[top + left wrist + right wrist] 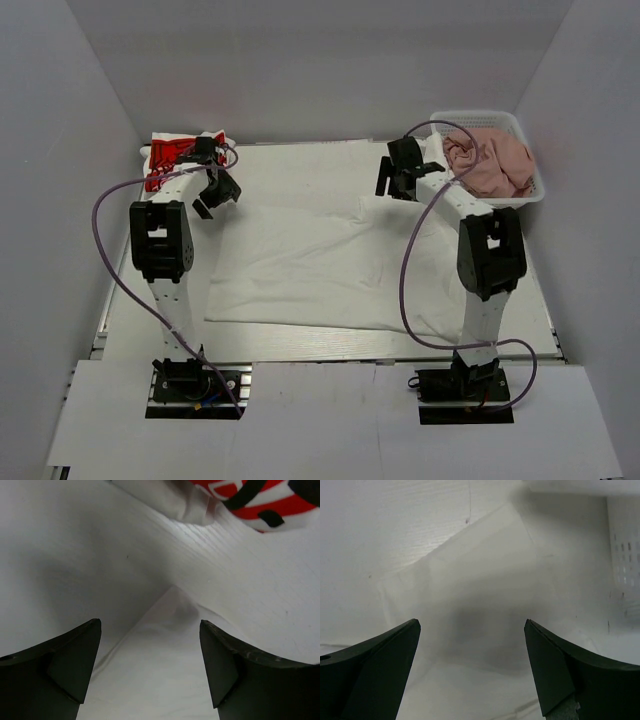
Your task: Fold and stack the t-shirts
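The large white t-shirt (pixel 300 260) will pick up loose wrinkles when the robot folds it into a narrow piece, because the t-shirt's far edge (pixel 364 209) looks limp and softly rippled.
A large white t-shirt (pixel 300 265) lies spread flat in the middle of the table. My left gripper (pixel 212 195) hovers open above its far left corner (pixel 170 645), which shows between the fingers with nothing gripped. My right gripper (pixel 392 185) stands open over the shirt's far right corner (pixel 480 580), also empty. A white t-shirt with red print (pixel 175 160) lies folded at the far left, and its edge (pixel 250 500) shows at the top of the left wrist view. A dusty-pink t-shirt (pixel 490 160) sits crumpled in the basket.
The white plastic mesh basket (pixel 530 190) stands at the far right corner, and its wall (pixel 622 555) is close to my right gripper. White walls enclose the table on three sides. Purple cables loop beside both arms.
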You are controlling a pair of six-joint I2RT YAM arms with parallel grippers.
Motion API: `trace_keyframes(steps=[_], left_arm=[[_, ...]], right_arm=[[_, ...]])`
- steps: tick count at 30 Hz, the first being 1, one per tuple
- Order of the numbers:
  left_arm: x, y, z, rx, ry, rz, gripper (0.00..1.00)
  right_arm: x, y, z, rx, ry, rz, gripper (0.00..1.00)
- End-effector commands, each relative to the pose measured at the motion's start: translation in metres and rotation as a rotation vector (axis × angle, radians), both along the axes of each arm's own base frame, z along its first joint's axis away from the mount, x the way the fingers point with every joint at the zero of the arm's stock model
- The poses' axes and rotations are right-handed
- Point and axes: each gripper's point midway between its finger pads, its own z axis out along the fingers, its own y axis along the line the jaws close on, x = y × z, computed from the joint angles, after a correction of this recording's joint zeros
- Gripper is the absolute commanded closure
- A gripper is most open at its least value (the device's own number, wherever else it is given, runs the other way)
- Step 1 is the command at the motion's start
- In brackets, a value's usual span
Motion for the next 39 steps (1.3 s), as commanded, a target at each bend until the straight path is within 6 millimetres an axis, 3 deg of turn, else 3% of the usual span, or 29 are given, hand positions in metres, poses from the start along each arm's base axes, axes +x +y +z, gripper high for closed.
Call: trace_keyframes(steps=[1, 5, 6, 8, 9, 11, 12, 13, 14, 15, 16, 18, 20, 25, 26, 27, 29, 30, 31, 32, 33, 34, 37, 39], left_arm=[[0.016, 0.007, 0.004, 0.051, -0.016, -0.013, 0.11], [0.028, -0.001, -0.009, 0.008, -0.025, -0.034, 0.22], [0.027, -0.003, -0.016, 0.0, -0.011, -0.038, 0.26], [0.033, -0.005, -0.015, -0.01, -0.028, -0.042, 0.33], [0.031, -0.007, -0.028, -0.021, -0.002, -0.047, 0.41], [0.039, -0.011, -0.028, -0.033, -0.022, -0.075, 0.58], [0.039, -0.017, -0.028, -0.064, -0.022, -0.09, 0.83], [0.041, -0.019, -0.033, -0.07, -0.016, -0.103, 0.97], [0.038, -0.02, -0.033, -0.079, -0.007, -0.107, 1.0], [0.036, -0.022, -0.037, -0.083, 0.0, -0.12, 1.0], [0.033, -0.022, -0.042, -0.083, 0.006, -0.12, 1.0], [0.026, -0.014, -0.041, -0.046, 0.007, -0.103, 1.0], [0.016, -0.009, -0.043, -0.021, 0.025, -0.091, 1.0], [0.014, -0.002, -0.021, -0.012, -0.051, -0.078, 1.0], [0.011, 0.0, -0.024, 0.0, -0.042, -0.072, 1.0], [0.012, 0.002, -0.018, 0.008, -0.054, -0.068, 1.0], [0.01, 0.004, -0.015, 0.019, -0.051, -0.062, 1.0], [0.011, 0.006, -0.01, 0.028, -0.06, -0.058, 1.0], [0.011, 0.006, -0.01, 0.032, -0.059, -0.067, 1.0], [0.011, 0.008, -0.005, 0.042, -0.069, -0.062, 1.0], [0.012, 0.008, 0.0, 0.047, -0.08, -0.071, 1.0], [0.006, 0.011, -0.004, 0.059, -0.058, -0.066, 1.0], [0.003, 0.012, 0.009, 0.067, -0.081, -0.061, 1.0], [0.003, 0.008, 0.015, 0.072, -0.098, -0.078, 1.0]], right_arm=[[0.029, -0.011, 0.009, -0.07, -0.036, -0.01, 0.1], [0.044, -0.022, -0.011, -0.11, -0.018, -0.045, 0.1], [0.051, -0.024, -0.008, -0.113, -0.031, -0.046, 0.1], [0.056, -0.029, -0.024, -0.126, -0.006, -0.044, 0.1], [0.065, -0.026, -0.018, -0.116, -0.03, -0.042, 0.1], [0.075, -0.026, -0.03, -0.119, -0.019, -0.028, 0.1], [0.078, -0.025, -0.032, -0.118, -0.022, -0.026, 0.1], [0.086, -0.027, -0.036, -0.111, -0.02, -0.027, 0.1], [0.094, -0.025, -0.039, -0.109, -0.018, -0.026, 0.1], [0.095, -0.024, -0.051, -0.113, 0.002, -0.023, 0.1], [0.109, -0.025, -0.038, -0.097, -0.038, -0.035, 0.1], [0.113, -0.028, -0.057, -0.098, -0.021, -0.056, 0.1], [0.121, -0.028, -0.057, -0.073, -0.038, -0.049, 0.1], [0.129, -0.011, -0.077, -0.011, -0.033, 0.024, 0.11], [0.129, -0.007, -0.076, 0.012, -0.029, 0.043, 0.16], [0.124, -0.003, -0.08, 0.017, -0.006, 0.057, 0.33], [0.122, -0.003, -0.074, 0.032, -0.007, 0.054, 0.54], [0.111, 0.0, -0.083, 0.025, 0.018, 0.062, 0.68], [0.113, -0.001, -0.064, 0.031, -0.021, 0.058, 0.77], [0.108, -0.002, -0.068, 0.031, -0.02, 0.059, 0.84], [0.1, -0.004, -0.074, 0.026, -0.005, 0.06, 0.98], [0.104, -0.004, -0.049, 0.035, -0.059, 0.056, 1.0], [0.102, -0.004, -0.034, 0.029, -0.098, 0.066, 1.0], [0.103, -0.004, -0.013, 0.023, -0.137, 0.084, 1.0]])
